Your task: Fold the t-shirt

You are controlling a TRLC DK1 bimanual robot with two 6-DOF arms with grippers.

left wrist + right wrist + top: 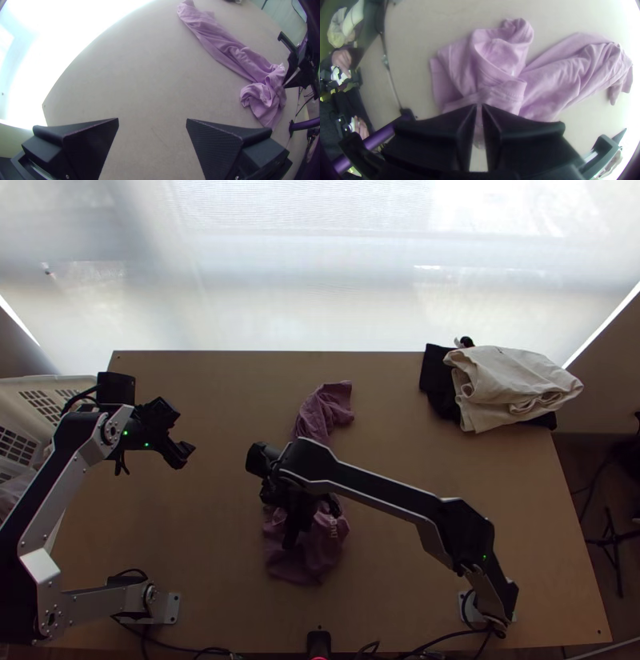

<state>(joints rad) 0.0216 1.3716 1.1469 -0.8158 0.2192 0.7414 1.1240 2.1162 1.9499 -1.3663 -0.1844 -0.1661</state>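
Observation:
I can see loose lengthwise creases (222,40) running along the narrow mauve t-shirt. The t-shirt (308,554) will open out into a wide sheet when I lift it and spread it.
The mauve t-shirt (308,564) lies bunched in a long strip across the middle of the table, a narrower part reaching toward the back. In the top view my right gripper (302,522) is over its near end. The right wrist view has my right gripper (479,106) shut on a fold of the t-shirt (500,60), near a stitched seam. At the table's left side, above the wood and apart from the cloth, is my left gripper (182,454). In the left wrist view my left gripper (152,121) is open and holds nothing; the t-shirt (230,46) lies off beyond it.
Folded cream cloth (512,384) lies on black cloth (436,388) at the table's back right. A white basket (60,390) stands by the left edge. A small black stand (318,642) is at the near edge, with cables beside it.

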